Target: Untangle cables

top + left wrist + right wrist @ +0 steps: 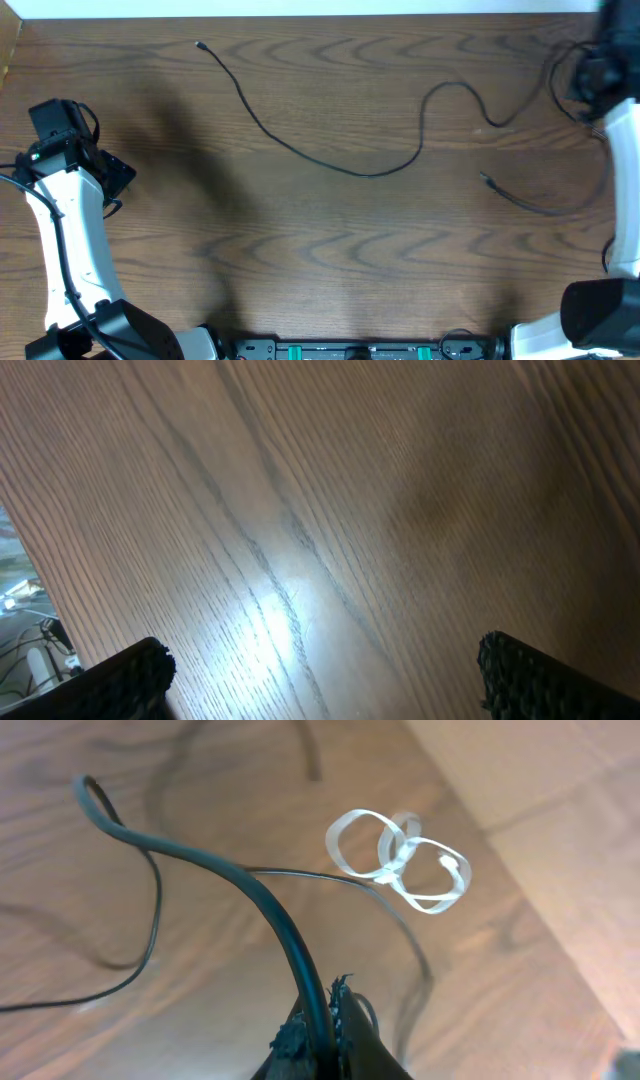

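Note:
The long cable trails from the robot's right gripper, and its plug (201,46) is clear of the second cable. The right gripper should therefore keep pulling the long cable until its bend (456,84) straightens, then let go.
A long thin black cable (330,165) winds across the table from its small plug (200,45) at the back left toward the far right. A second black cable (540,208) lies at the right, its plug (485,179) pointing left. My right gripper (588,75) is at the far right, raised. In the right wrist view it (318,1010) is shut on a black cable (250,885) that arcs up out of the jaws. My left gripper (118,175) is at the far left, and its view shows it (320,660) open over bare wood.
A small white looped band (400,860) lies on the wood beyond the right gripper, close to the table's right edge. The table's left edge (20,550) runs close to the left gripper. Both arm bases stand at the front edge.

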Robot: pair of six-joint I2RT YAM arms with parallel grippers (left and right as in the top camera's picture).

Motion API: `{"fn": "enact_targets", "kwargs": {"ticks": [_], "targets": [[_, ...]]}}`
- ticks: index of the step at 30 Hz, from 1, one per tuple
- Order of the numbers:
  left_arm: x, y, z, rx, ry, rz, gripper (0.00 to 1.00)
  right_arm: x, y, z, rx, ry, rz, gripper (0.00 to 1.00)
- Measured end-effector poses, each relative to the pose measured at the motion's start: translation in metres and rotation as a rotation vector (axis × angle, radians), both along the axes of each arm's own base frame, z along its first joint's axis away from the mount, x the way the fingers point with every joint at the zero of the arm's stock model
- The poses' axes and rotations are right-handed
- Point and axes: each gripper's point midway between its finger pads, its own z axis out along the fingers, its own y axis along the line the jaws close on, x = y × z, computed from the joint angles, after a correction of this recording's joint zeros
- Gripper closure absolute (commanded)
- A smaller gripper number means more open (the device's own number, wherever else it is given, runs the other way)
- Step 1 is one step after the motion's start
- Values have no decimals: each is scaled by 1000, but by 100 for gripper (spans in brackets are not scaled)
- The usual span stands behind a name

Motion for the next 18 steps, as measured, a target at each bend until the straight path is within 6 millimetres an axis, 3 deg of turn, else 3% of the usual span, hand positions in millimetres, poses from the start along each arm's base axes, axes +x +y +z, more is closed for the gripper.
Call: {"fn": "enact_targets", "kwargs": {"ticks": [1,10,18], "targets": [[0,0,0,0,0,0,2,-8,-17,-1,-3,12,-39,99],[0,0,0,0,0,0,2,-58,-101,-1,-21,50,-236,99],[0,0,0,0,0,0,2,-136,-188,3,-28,32,-517,99]]}}
